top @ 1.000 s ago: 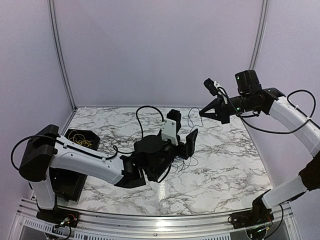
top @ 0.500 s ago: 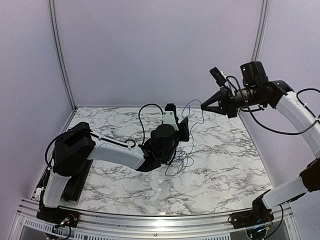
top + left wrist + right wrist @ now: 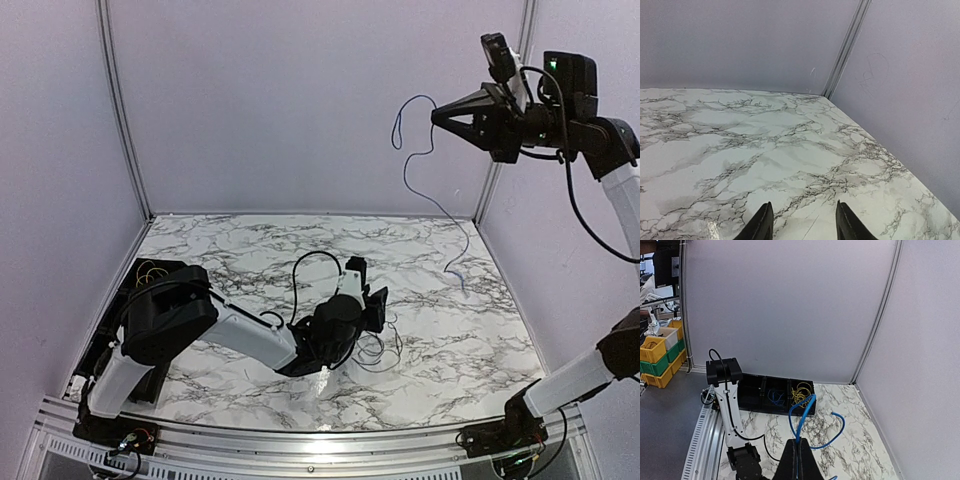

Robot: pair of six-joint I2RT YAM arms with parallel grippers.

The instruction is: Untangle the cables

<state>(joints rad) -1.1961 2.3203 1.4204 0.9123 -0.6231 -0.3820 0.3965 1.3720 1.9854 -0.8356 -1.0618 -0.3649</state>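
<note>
I should take over the blue cable (image 3: 467, 240) with my left gripper and carry it to the blue cables (image 3: 776, 397), because it hangs from my right gripper, far from the row of bins.
My right gripper (image 3: 436, 114) is raised high at the upper right and shut on a bright blue cable (image 3: 428, 180). The cable loops at the jaws and hangs down to the table at the right. In the right wrist view the blue cable (image 3: 804, 412) sticks out of the shut gripper (image 3: 798, 442). My left gripper (image 3: 380, 298) is low over the table middle, open, beside a heap of thin black cables (image 3: 378, 348). In the left wrist view the open gripper (image 3: 801, 209) shows only bare marble between its fingers.
A black bin row (image 3: 775, 395) at the table's left edge holds blue cables (image 3: 774, 397) and yellow cables (image 3: 802, 392); it shows at the left in the top view (image 3: 150, 275). Enclosure walls surround the marble table (image 3: 480, 320).
My right gripper rose high and to the right, pulling the blue cable up out of the heap. My left arm swung toward the table middle and lowered beside the black cables.
</note>
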